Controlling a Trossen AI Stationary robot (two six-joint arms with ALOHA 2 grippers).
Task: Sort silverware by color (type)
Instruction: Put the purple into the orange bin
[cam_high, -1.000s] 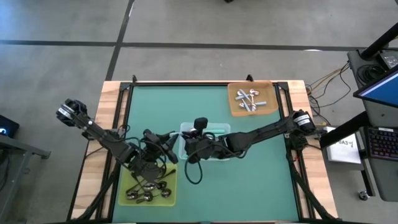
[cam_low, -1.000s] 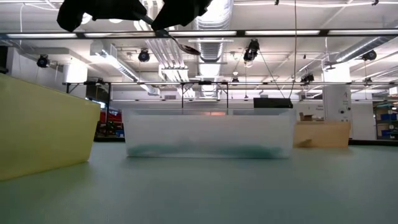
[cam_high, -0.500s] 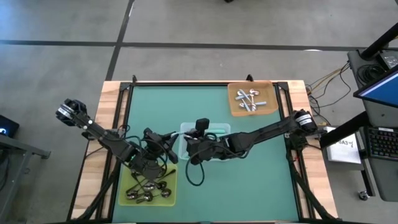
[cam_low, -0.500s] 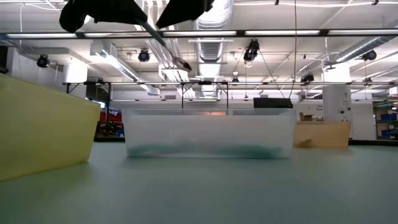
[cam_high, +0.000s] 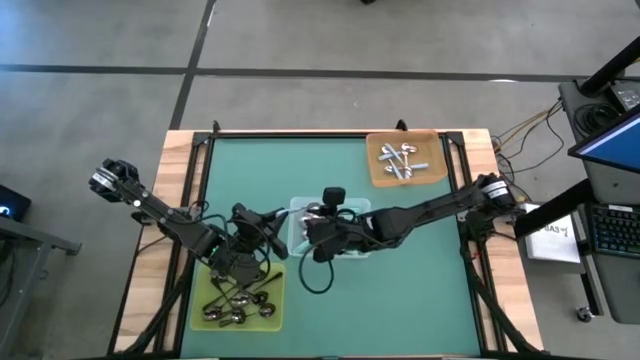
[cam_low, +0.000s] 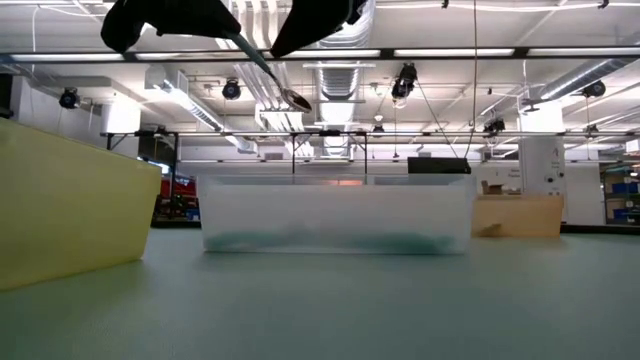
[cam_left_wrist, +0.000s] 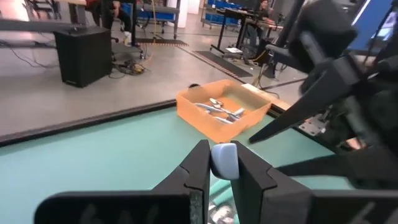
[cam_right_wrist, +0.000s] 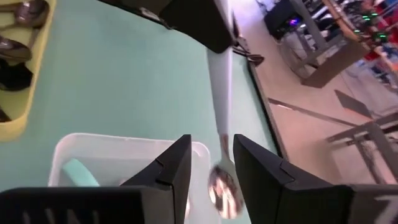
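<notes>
The grey-handled spoon is in my left gripper, far from the orange tray (cam_high: 408, 160), so next my right gripper grips the spoon's neck (cam_right_wrist: 224, 147) and brings the spoon to the tray.
My left gripper (cam_high: 268, 232) (cam_left_wrist: 222, 169) is shut on a spoon (cam_low: 270, 72) with a pale grey-blue handle and a shiny bowl, held in the air by the left rim of the clear tray (cam_high: 345, 208). My right gripper (cam_high: 312, 234) (cam_right_wrist: 211, 165) is open. Its fingers stand on either side of the spoon's neck just above the bowl (cam_right_wrist: 222, 186) and do not touch it. Dark spoons (cam_high: 235, 310) lie in the yellow-green tray (cam_high: 200, 300). Silver pieces (cam_high: 400, 160) lie in the orange tray (cam_high: 430, 140). A teal handle (cam_right_wrist: 78, 173) lies in the clear tray. My left gripper pinches the spoon's handle at its free end (cam_left_wrist: 224, 157) between the two fingers. The spoon is lifted clear and slants down and away from the fingers, its bowl (cam_low: 295, 100) lowest, high above the clear tray (cam_low: 330, 215).
The three trays stand on the green mat: yellow-green near the left (cam_low: 70, 210), clear in the middle, orange at the far right (cam_low: 515, 215). Both arms meet over the middle, fingertips close together. Bare mat lies along the far edge and near right.
The spoon has tipped: its bowl end has sunk lower and it slants more steeply, while the handle end has stayed in my left gripper. My right gripper has shifted a little toward the table's right.
</notes>
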